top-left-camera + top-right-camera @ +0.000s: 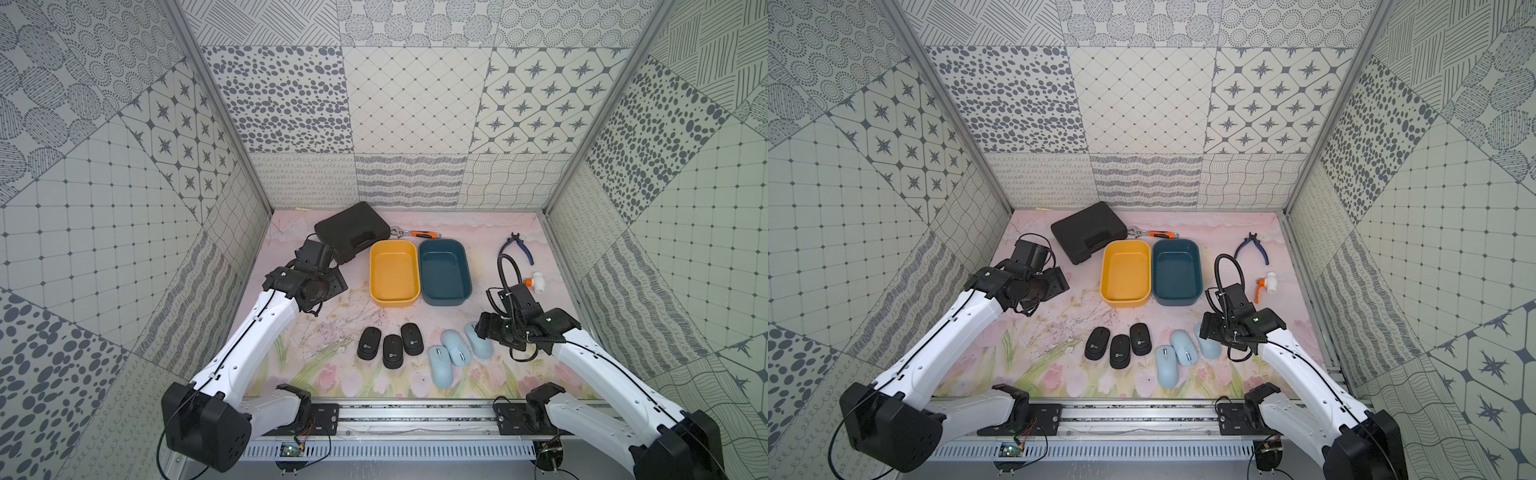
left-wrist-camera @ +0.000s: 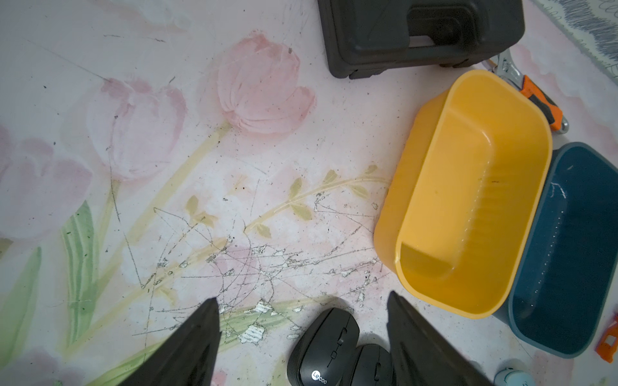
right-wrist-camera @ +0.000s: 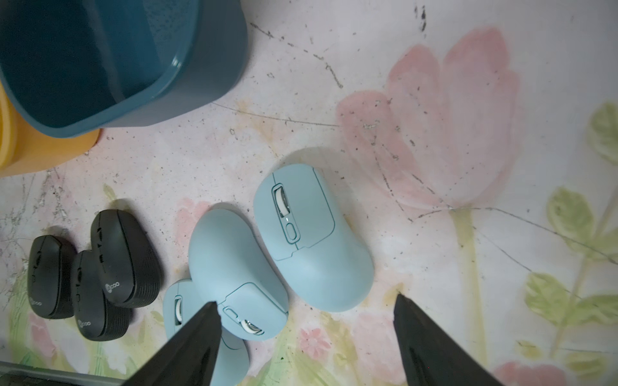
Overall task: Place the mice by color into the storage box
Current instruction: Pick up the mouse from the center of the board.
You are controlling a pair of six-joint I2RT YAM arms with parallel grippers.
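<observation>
The open fingers of my right gripper line up across the blue mouse [image 3: 313,238] nearest the valve, so I keep lowering them until they stand along the mouse's long sides [image 3: 347,228].
Three black mice [image 1: 369,343] [image 1: 392,351] [image 1: 412,338] lie side by side near the table's front, each with a round white logo. To their right lie three pale blue mice [image 1: 441,365] [image 1: 456,347] [image 1: 478,343], touching one another. Behind them stand two empty storage boxes, a yellow box [image 1: 392,274] and a dark teal box [image 1: 444,272]. My left gripper [image 2: 301,297] hangs open left of the yellow box, holding nothing. My right gripper [image 3: 305,298] is open above the rightmost blue mouse [image 3: 314,240], holding nothing.
A black tool case [image 1: 353,230] and an orange-handled wrench [image 1: 419,234] lie behind the boxes. Blue-handled pliers [image 1: 517,249] and a white valve with an orange handle [image 1: 536,282] lie at the back right. Patterned walls close in three sides.
</observation>
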